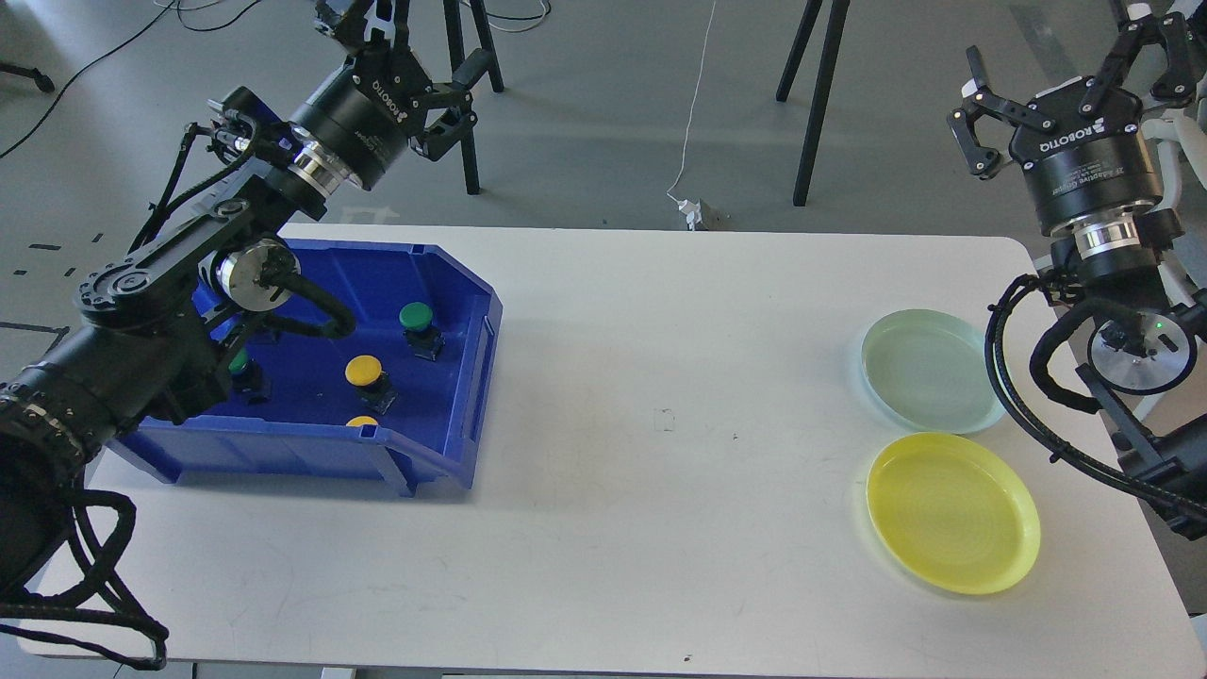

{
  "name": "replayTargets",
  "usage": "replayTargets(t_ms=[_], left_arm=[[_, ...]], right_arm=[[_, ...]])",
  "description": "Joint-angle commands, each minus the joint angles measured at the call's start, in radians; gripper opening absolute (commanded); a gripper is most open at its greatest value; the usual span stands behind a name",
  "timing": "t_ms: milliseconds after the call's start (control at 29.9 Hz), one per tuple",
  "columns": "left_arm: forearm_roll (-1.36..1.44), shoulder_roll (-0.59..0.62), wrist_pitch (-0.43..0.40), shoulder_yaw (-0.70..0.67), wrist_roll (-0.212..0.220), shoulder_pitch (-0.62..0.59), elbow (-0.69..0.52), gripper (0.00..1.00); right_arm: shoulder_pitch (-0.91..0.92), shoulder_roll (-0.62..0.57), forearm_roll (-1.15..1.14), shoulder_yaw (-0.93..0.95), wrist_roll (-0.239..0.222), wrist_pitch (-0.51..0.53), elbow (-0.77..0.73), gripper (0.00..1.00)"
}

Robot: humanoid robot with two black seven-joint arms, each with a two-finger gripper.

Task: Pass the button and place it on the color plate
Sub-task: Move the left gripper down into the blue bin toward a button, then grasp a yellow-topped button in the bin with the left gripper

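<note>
The yellow button (371, 383) will lie on its side when I put it down, because a round cap (363, 370) sticks out from the end of its black body.
A blue bin (453, 283) stands on the table's left side. It holds a green button (415, 319), a yellow button (364, 372), a second yellow button (362, 422) half hidden behind the bin's front wall, and another green button (240, 364) partly covered by my left arm. My left gripper (420, 42) hangs open and empty high above the bin's back edge. On the right lie a pale green plate (929, 370) and a yellow plate (952, 514), both empty. Beyond the table's right rear corner, my right gripper (1056, 47) is raised, open and empty.
The white table (660, 396) is bare between the bin and the plates. Behind its far edge, black stand legs (816, 104) rise from the floor, and a white cable runs to a plug (693, 212). My right arm's cables (1018, 377) hang close to the green plate.
</note>
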Motion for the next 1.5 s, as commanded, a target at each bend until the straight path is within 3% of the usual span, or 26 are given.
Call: replayTargets(t_ms=[0,301,534,635,735,835,935,1069,1169,1269,1470], left_arm=[[0.004,-0.004,-0.001,0.003,0.000,0.014,0.004,1.00],[-0.023,-0.014,-0.001,-0.054,0.000,0.010,-0.020,1.00],[-0.046,-0.018,-0.001,-0.382,0.000,0.151,-0.359,1.00],[-0.027,0.009,-0.001,-0.355,0.000,0.149,-0.431,1.00],[0.071,0.124,0.017,-0.183,0.000,0.097,-0.454,1.00],[0.248,0.245,0.144,0.040,0.000,-0.028,-0.508,1.00],[0.384,0.367,0.176,0.322,0.000,-0.195,-0.514,1.00],[0.582,0.401,0.181,0.763,0.000,-0.464,-0.446,1.00],[0.752,0.388,0.215,1.025,0.000,-0.570,-0.379,1.00],[0.822,0.344,0.262,1.173,0.000,-0.587,-0.355,1.00],[0.830,0.287,0.284,1.262,0.000,-0.549,-0.318,1.00]], right_arm=[[-0.004,0.001,0.000,-0.001,0.000,0.001,-0.003,0.99],[0.004,0.003,-0.002,-0.004,0.003,-0.006,-0.024,0.99],[-0.018,-0.001,-0.002,-0.005,0.008,-0.006,-0.035,0.99],[-0.019,-0.005,-0.002,-0.002,0.008,-0.007,-0.037,0.99],[-0.019,-0.005,-0.002,-0.001,0.008,-0.007,-0.037,0.99],[-0.021,-0.005,-0.002,-0.002,0.008,-0.007,-0.035,0.99],[-0.025,-0.005,-0.002,0.001,0.008,-0.007,-0.033,0.99],[-0.028,-0.007,0.000,0.009,0.009,-0.009,-0.032,0.99],[-0.036,-0.017,-0.002,0.009,0.009,-0.009,-0.032,0.99],[-0.048,-0.031,-0.002,0.009,0.009,-0.009,-0.032,0.99],[-0.068,-0.051,-0.002,0.009,0.008,-0.007,-0.037,0.99]])
